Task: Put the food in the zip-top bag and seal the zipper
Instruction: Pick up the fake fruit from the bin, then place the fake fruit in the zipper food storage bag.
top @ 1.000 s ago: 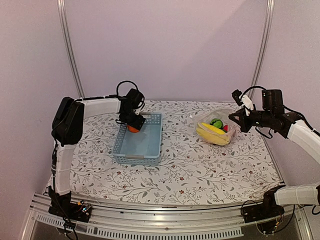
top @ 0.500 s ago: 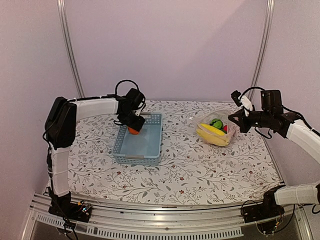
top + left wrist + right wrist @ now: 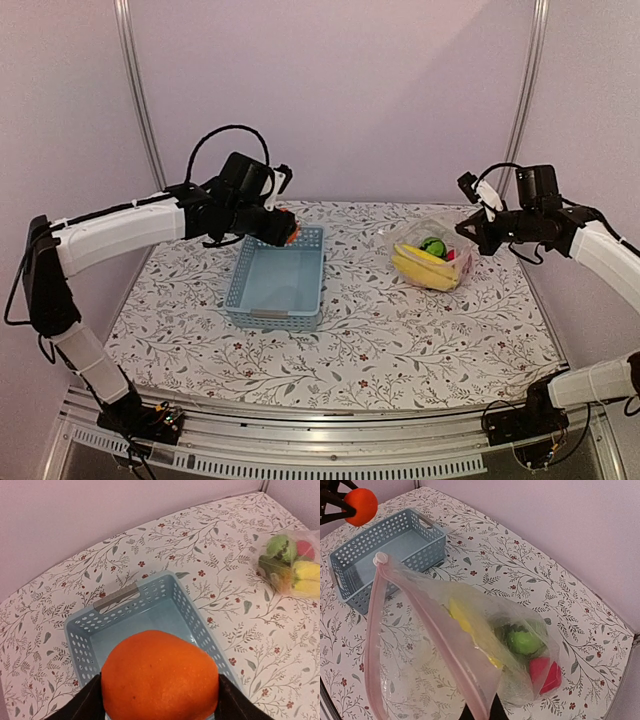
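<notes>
The bag's opening (image 3: 420,650) is open toward the orange fruit, so the left gripper should keep moving the fruit there and let it go above the yellow bananas (image 3: 425,268).
My left gripper (image 3: 284,228) is shut on an orange toy fruit (image 3: 160,676) and holds it in the air above the far end of the light-blue basket (image 3: 278,281); the fruit also shows far off in the right wrist view (image 3: 360,505). My right gripper (image 3: 472,236) is shut on the pink zipper strip (image 3: 437,637) of the clear zip-top bag (image 3: 432,255), holding its mouth up. The bag lies at the right and holds yellow bananas (image 3: 425,267), a green piece (image 3: 525,641) and a red piece (image 3: 544,675).
The basket (image 3: 135,615) stands left of centre on the floral cloth and shows nothing inside. Metal frame posts (image 3: 136,90) rise at both back corners before a pale wall. Open cloth lies between basket and bag.
My left gripper has lifted the orange fruit out of the basket and swung it up and slightly right. My right gripper has raised the bag's mouth a little.
</notes>
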